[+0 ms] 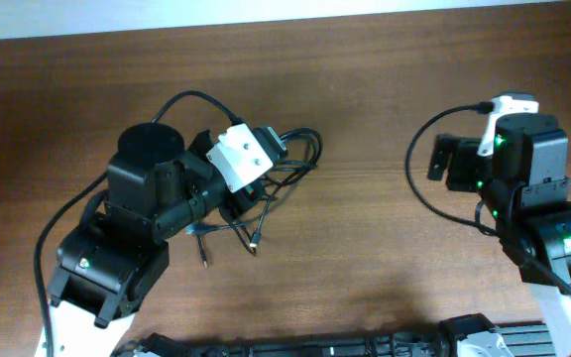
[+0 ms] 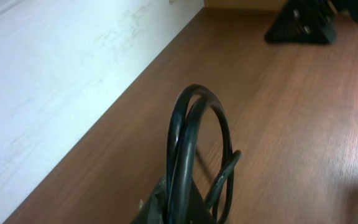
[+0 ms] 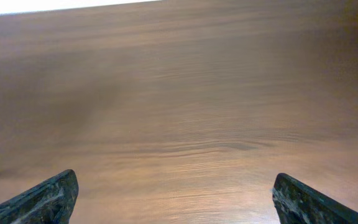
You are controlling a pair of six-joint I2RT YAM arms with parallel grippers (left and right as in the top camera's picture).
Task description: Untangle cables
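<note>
The bunched cables [image 1: 284,175] are in my left gripper, far from my right gripper, so next I carry them toward my right gripper, which should take the cable loop [image 1: 315,146].
The cables [image 1: 290,159] are a bunch of thin black cords left of the table's middle, with plug ends trailing toward the front [image 1: 256,238]. In the left wrist view a loop of cables [image 2: 194,143] rises upright out of my left gripper [image 2: 188,204], which is shut on the strands. From overhead that gripper is mostly hidden under the white wrist camera [image 1: 244,154]. My right gripper [image 3: 176,199] stands wide open over bare wood, with nothing between its fingers [image 3: 48,199]. It hangs at the right side [image 1: 444,159], well apart from the bunch.
The wooden table [image 1: 365,258] spans the view, its far edge meeting a white wall [image 2: 42,93]. A thick black wire [image 1: 419,183] curves beside the right arm. The right arm shows as a dark shape [image 2: 300,25] in the left wrist view.
</note>
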